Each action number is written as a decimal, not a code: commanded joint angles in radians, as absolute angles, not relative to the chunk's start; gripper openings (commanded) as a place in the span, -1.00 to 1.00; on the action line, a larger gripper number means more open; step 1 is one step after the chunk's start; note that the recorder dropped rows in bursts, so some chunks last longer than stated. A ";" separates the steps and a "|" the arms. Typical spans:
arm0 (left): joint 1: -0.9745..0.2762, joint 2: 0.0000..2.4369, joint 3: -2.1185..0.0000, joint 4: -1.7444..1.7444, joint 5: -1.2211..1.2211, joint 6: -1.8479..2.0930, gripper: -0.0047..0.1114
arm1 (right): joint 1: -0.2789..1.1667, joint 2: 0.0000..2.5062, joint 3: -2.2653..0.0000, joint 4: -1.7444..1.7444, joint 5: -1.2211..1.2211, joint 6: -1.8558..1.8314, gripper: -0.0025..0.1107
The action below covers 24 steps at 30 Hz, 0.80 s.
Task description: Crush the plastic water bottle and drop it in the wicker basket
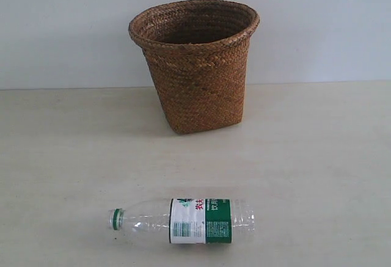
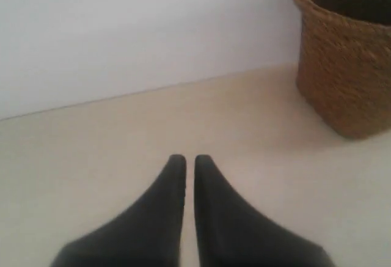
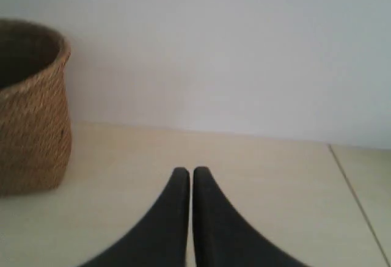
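The bottle's slim neck (image 1: 132, 220) is free on the left gripper's side, so the robot's left gripper should now go toward the green cap ring (image 1: 117, 219) until it closes there.
The plastic water bottle (image 1: 183, 220) lies on its side near the table's front edge, green cap ring to the left, label around its middle, uncrushed. The wicker basket (image 1: 195, 65) stands upright behind it at the back of the table; it also shows in the left wrist view as the wicker basket (image 2: 345, 53) and in the right wrist view as the wicker basket (image 3: 30, 108). My left gripper (image 2: 185, 159) is shut and empty over bare table. My right gripper (image 3: 186, 171) is likewise shut with nothing in it. Neither gripper appears in the exterior view, and the bottle is out of both wrist views.
A pale wooden table (image 1: 317, 157) runs back to a plain white wall (image 1: 61, 29). A thin seam in the table (image 3: 357, 197) shows in the right wrist view.
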<state>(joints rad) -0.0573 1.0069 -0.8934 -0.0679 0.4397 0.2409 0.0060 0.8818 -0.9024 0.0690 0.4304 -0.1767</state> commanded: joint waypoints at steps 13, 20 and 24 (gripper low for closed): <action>-0.248 1.338 -1.002 -0.554 0.894 1.173 -0.84 | 0.279 1.246 -1.118 0.333 0.831 -0.554 -0.96; -0.288 1.465 -1.002 -0.517 0.897 1.408 -0.84 | 0.364 1.361 -1.160 0.422 0.890 -0.691 -0.96; -0.288 1.574 -1.002 -0.537 0.895 1.575 -0.84 | 0.421 1.454 -1.160 0.498 0.901 -0.762 -0.96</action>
<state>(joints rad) -0.2799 1.5306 -0.9942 -0.5203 0.8931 1.4950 0.3973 1.4205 -1.1533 0.4807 0.8940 -0.7287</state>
